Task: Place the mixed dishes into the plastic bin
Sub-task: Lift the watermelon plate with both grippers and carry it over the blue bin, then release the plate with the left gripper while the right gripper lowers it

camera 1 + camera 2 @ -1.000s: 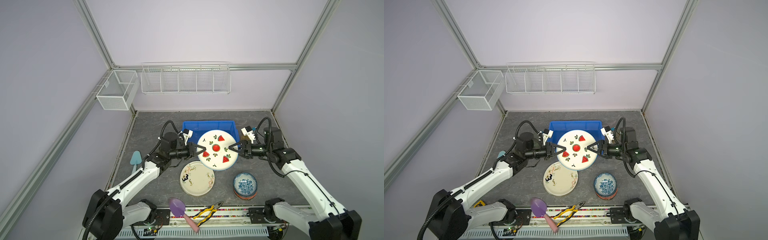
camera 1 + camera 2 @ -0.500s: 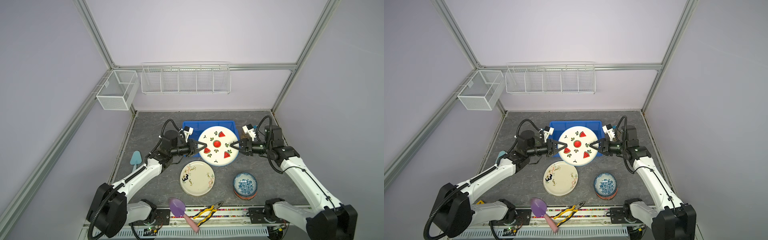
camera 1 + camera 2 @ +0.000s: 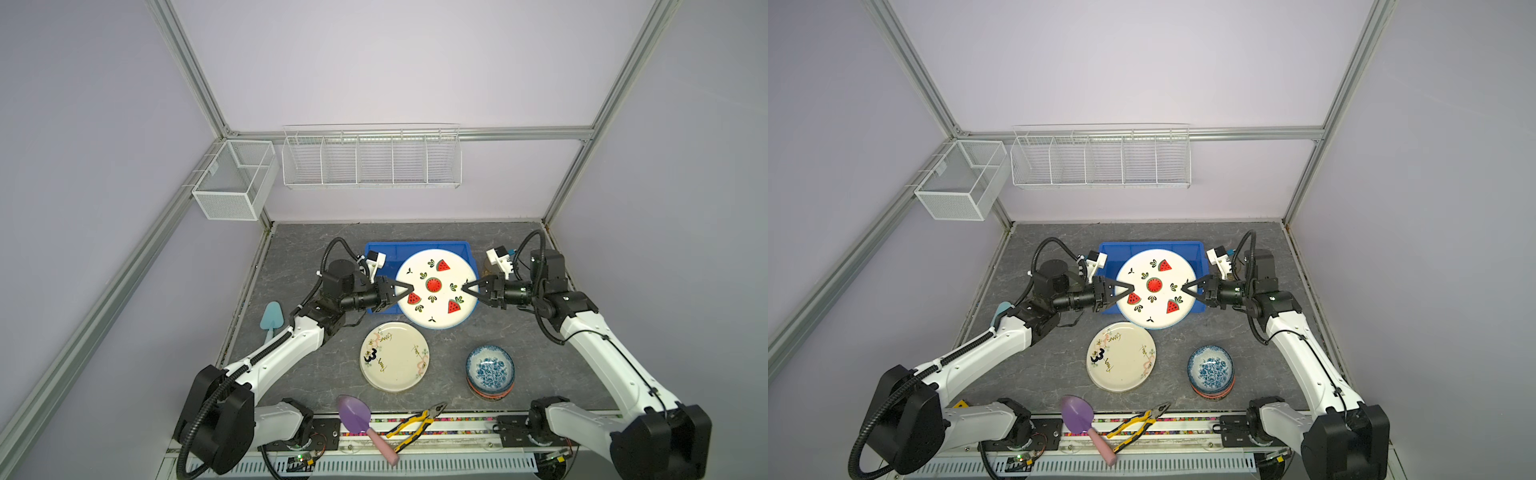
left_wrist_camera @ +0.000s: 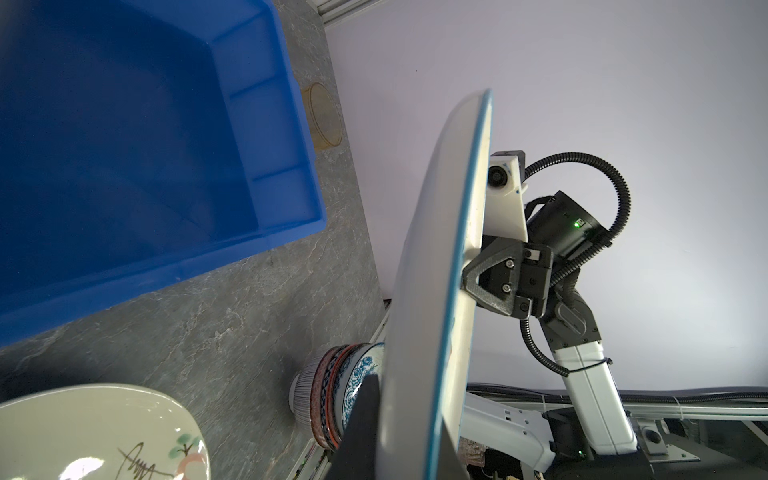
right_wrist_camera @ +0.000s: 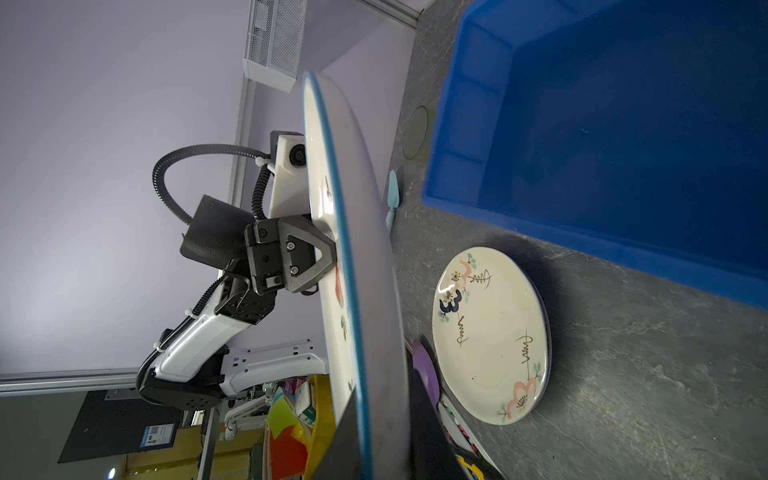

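Observation:
My left gripper should open and move away before my right gripper lowers the plate into the bin (image 3: 389, 261), because both grippers hold the white watermelon plate's opposite rims (image 3: 398, 276).
The white watermelon plate (image 3: 436, 286) (image 3: 1156, 286) hangs level above the front half of the blue plastic bin (image 3: 415, 246) (image 3: 1142, 245). My left gripper (image 3: 409, 289) (image 3: 1130, 288) is shut on its left rim, and my right gripper (image 3: 466, 288) (image 3: 1185, 287) is shut on its right rim. In the left wrist view the plate (image 4: 436, 291) shows edge-on between my fingers (image 4: 361, 428). The right wrist view shows its edge (image 5: 365, 332) the same way. The bin floor (image 4: 124, 124) (image 5: 623, 145) is bare.
A cream plate (image 3: 394, 356) lies in front of the bin, and stacked bowls (image 3: 490, 371) stand to its right. An amber tumbler (image 4: 322, 116) and a green tumbler (image 5: 417, 133) flank the bin. A purple trowel (image 3: 357, 415), pliers (image 3: 415, 424) and a teal trowel (image 3: 271, 318) lie nearby. Wire baskets (image 3: 370, 158) hang on the walls.
My right gripper has stayed closed on the plate's right rim. Both arms have carried the plate back, further over the bin.

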`<state>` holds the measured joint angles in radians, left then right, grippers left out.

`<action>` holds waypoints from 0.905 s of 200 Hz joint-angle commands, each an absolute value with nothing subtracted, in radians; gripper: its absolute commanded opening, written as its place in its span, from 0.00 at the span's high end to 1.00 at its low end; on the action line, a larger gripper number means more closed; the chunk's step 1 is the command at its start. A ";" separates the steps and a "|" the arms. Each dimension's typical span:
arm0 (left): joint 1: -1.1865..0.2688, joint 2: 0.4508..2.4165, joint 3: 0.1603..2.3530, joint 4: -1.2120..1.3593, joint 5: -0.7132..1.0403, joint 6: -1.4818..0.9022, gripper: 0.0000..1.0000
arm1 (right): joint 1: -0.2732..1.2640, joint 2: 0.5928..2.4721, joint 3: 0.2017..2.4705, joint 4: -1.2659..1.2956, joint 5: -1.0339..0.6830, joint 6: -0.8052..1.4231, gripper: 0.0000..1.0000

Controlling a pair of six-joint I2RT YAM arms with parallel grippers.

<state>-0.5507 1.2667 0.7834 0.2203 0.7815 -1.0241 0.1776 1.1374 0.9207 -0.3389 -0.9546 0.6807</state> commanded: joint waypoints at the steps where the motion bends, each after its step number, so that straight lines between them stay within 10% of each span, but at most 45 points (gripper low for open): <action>1: -0.552 1.275 0.799 0.264 0.782 -1.031 0.91 | 0.178 1.120 0.922 -0.283 -0.988 0.678 0.88; 114: -0.540 1.220 0.810 0.149 0.748 -0.953 0.09 | 0.178 1.159 0.991 -0.359 -0.901 0.668 0.94; 181: -0.389 1.045 0.901 -0.298 0.657 -0.709 0.02 | 0.181 1.279 1.074 -0.326 -0.821 0.689 0.94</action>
<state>-0.4374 1.1149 0.8425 -0.0830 0.7033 -0.8425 0.1783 1.2488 1.0130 -0.4065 -0.8085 0.6754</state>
